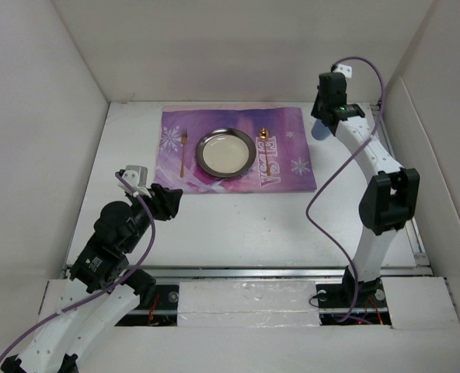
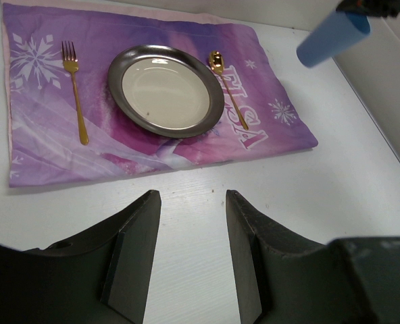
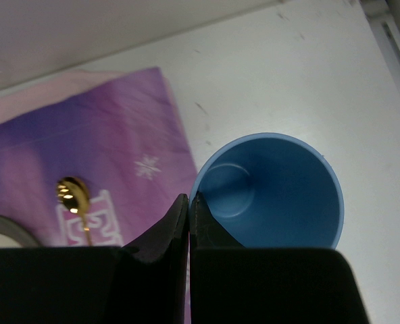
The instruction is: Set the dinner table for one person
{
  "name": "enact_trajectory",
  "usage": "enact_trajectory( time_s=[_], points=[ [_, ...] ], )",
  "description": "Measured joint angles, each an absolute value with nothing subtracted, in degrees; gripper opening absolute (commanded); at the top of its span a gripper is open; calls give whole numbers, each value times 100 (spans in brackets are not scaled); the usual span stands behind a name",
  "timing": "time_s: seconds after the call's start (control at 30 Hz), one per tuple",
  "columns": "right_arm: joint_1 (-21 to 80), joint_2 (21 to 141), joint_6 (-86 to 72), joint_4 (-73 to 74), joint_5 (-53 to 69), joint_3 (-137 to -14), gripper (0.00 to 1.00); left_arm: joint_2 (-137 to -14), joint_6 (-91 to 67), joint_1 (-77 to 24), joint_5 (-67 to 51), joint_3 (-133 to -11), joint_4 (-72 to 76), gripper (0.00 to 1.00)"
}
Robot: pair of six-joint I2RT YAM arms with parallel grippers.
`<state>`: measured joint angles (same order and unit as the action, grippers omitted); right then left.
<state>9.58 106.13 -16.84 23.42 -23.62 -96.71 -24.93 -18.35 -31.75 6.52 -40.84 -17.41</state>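
I should keep moving my right gripper to the mat's far corner by the spoon until the cup stands, then let go, because the opening of the blue cup is up and that corner is free.
A purple ELSA placemat lies on the white dinner table. On it are a steel plate, a gold fork to its left and a gold spoon to its right. My right gripper is shut on the rim of a blue cup, one finger inside and one outside. It holds the cup tilted above the table just right of the mat's far right corner; the cup also shows in the left wrist view. My left gripper is open and empty, over bare table in front of the mat's left part.
White walls enclose the table on the left, back and right. A metal rail runs along the near edge by the arm bases. A purple cable hangs from the right arm over the table's right side.
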Motion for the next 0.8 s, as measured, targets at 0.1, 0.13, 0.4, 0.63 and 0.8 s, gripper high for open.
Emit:
enact_trajectory(
  time_s=[0.1, 0.13, 0.4, 0.63, 0.8],
  points=[
    [1323, 11323, -1444, 2482, -2316, -11065, 0, -2512, -1835, -3175, 676, -4084, -1741, 40],
    [1409, 11581, -1363, 2587, -2294, -11515, 0, -2510, -1835, -3175, 696, -4084, -1741, 40],
    [1577, 13642, -991, 3461, -2029, -14250, 0, -2512, -1837, -3175, 775, -4084, -1741, 40],
    [1573, 14182, -906, 3568, -1682, -14543, 0, -2530, -1837, -3175, 794, -4084, -1741, 40],
    [1579, 14276, -897, 3507, -1557, -14693, 0, -2539, -1837, -3175, 823, -4084, -1741, 40]
  ],
)
